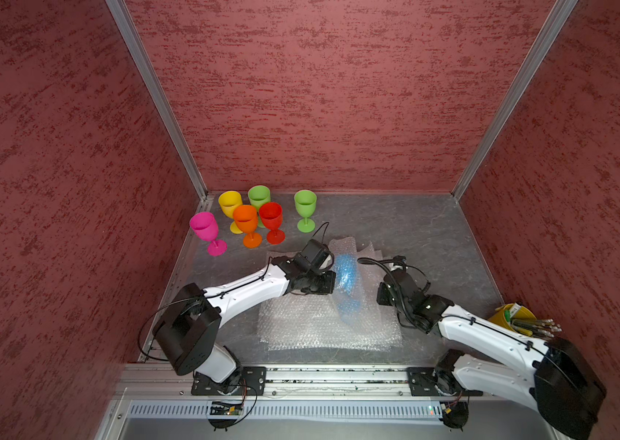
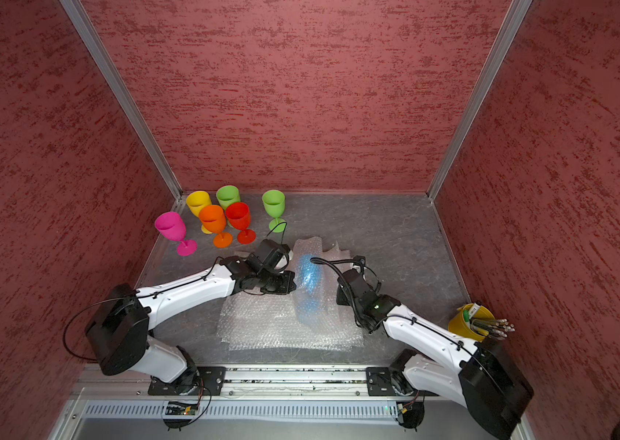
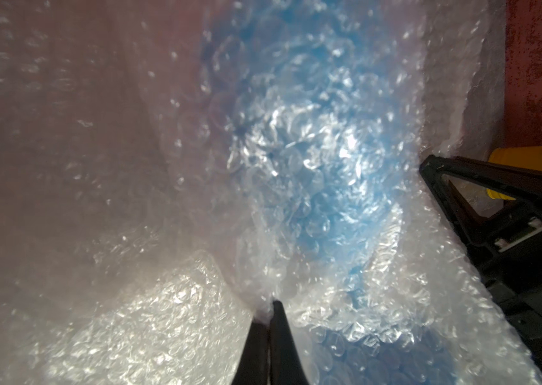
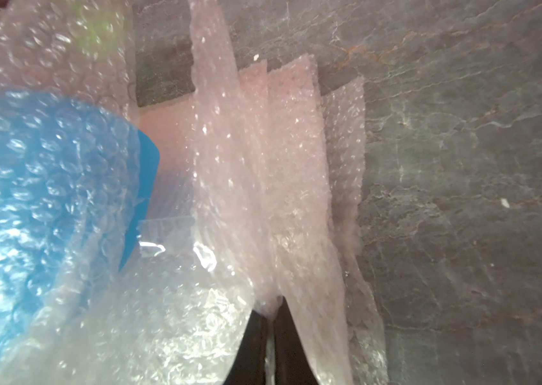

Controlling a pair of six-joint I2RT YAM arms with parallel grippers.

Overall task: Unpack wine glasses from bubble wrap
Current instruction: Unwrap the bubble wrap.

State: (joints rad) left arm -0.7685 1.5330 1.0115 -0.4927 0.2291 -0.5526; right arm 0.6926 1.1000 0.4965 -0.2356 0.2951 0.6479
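My right gripper is holding the bubble wrap by its free edge [image 4: 227, 147], and the wrap still covers the blue wine glass [image 1: 346, 275]. So my right gripper should peel the wrap toward my left arm.
A blue wine glass [image 1: 346, 278] lies mid-table, still inside clear bubble wrap [image 1: 342, 247]; both top views show it [image 2: 308, 278]. My left gripper [image 3: 271, 308] is shut, pinching a fold of that wrap on the glass's left side [image 1: 333, 284]. My right gripper [image 4: 274, 308] is shut on the wrap's opposite edge [image 2: 339, 295]. In the right wrist view a bare strip of the blue glass [image 4: 148, 160] shows past the wrap. Several unwrapped wine glasses stand upright at the back left: pink [image 1: 204, 226], yellow [image 1: 230, 202], orange [image 1: 245, 219], red [image 1: 271, 216] and two green [image 1: 259, 196] [image 1: 305, 202].
Flat bubble wrap sheets [image 1: 312, 327] lie stacked under and in front of the wrapped glass. A yellow bucket with pencils [image 1: 510, 316] stands at the right edge beside my right arm. Red walls close in three sides; a metal rail [image 1: 339, 375] runs along the front.
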